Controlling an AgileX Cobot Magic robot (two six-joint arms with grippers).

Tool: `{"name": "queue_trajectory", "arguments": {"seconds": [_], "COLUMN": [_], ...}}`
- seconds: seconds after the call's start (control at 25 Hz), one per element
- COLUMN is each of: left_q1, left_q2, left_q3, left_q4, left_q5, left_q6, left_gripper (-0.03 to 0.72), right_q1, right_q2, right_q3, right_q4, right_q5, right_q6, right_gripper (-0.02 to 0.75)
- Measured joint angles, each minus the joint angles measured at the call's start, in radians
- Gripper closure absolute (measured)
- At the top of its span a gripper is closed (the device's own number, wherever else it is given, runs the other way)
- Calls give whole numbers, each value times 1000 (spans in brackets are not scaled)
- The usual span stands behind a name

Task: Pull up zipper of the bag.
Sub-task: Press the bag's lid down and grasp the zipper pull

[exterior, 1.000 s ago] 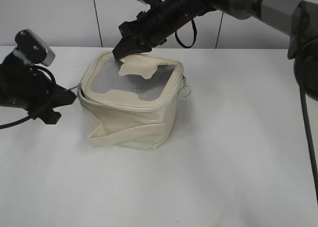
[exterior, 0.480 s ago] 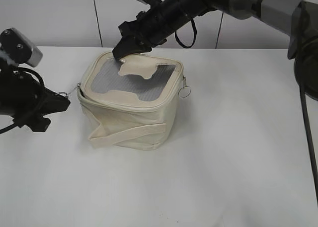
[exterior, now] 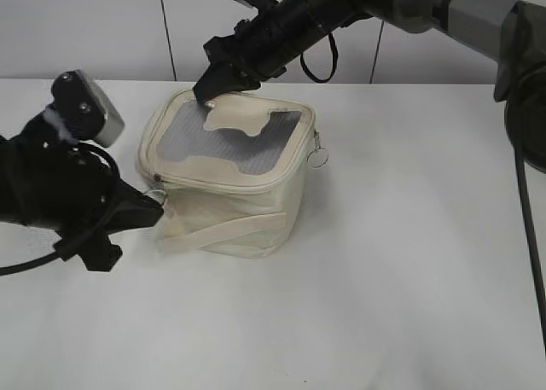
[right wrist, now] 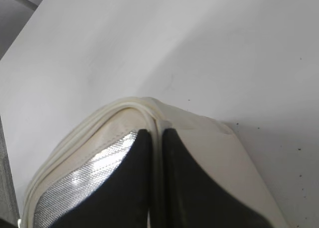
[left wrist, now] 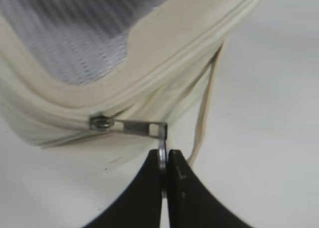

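Note:
The free ring pull (exterior: 317, 157) hangs across the bag from the robot's left gripper, so next the right gripper grabs it while the left gripper holds the lid's back edge (exterior: 266, 99).
The cream bag (exterior: 235, 194) stands mid-table, its lid with grey mesh window (exterior: 223, 138) on top. My left gripper (exterior: 156, 207) is at the bag's front-left corner, shut on a silver ring pull (left wrist: 162, 155). The ring hangs from the slider (left wrist: 102, 122) on the zipper (left wrist: 55, 130) under the lid rim. My right gripper (exterior: 209, 92) is shut, its fingers pinching the lid's rim at the back-left corner (right wrist: 149, 108). A second ring pull (exterior: 317, 158) hangs free on the bag's right side. The flat strap (exterior: 230, 228) crosses the front.
The white table (exterior: 384, 279) reaches to a pale wall at the back. The right arm (exterior: 358, 6) stretches in from the upper right above the bag. The left arm's body and cable (exterior: 51, 194) lie left of the bag.
My left gripper has swung from the bag's left side round to its front-left corner, taking the ring pull and slider along. The dark gap under the lid's left edge has closed. The right gripper stayed put.

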Motion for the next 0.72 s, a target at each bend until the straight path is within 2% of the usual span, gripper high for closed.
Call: {"name": "queue_trajectory", "arguments": {"seconds": [0.24,0.36,0.44,0.52,0.6,0.64,0.72], "left_q1": [-170,-196,-190,-167,-142,-128,-100], "left_q2": [3,3,3,3,0,-7,-30], "left_q3": [1,5,9,9,9,9,9], "left_q4": [-54,-136,-178,-200,-203,-201,-144], "left_q5": [-94,-166,-199,-206,-178,-153,-116], "left_q6": [-10,-10,-10,-10,-15,-31,-114], "left_gripper": [680,679,652,570,440,388,304], "right_q1": [0,0,-1,-7,-26,-40,-69], "right_q2": [0,0,0,-1,-11,-18,-45], "right_q3": [0,0,0,0,0,0,0], "right_q4": [3,3,2,-9,-40,-55,-91], "right_q5": [-1,0,4,12,37,52,86], "right_q6": [1,1,1,1,5,14,35], "right_gripper": [696,696,652,522,380,351,349]}}
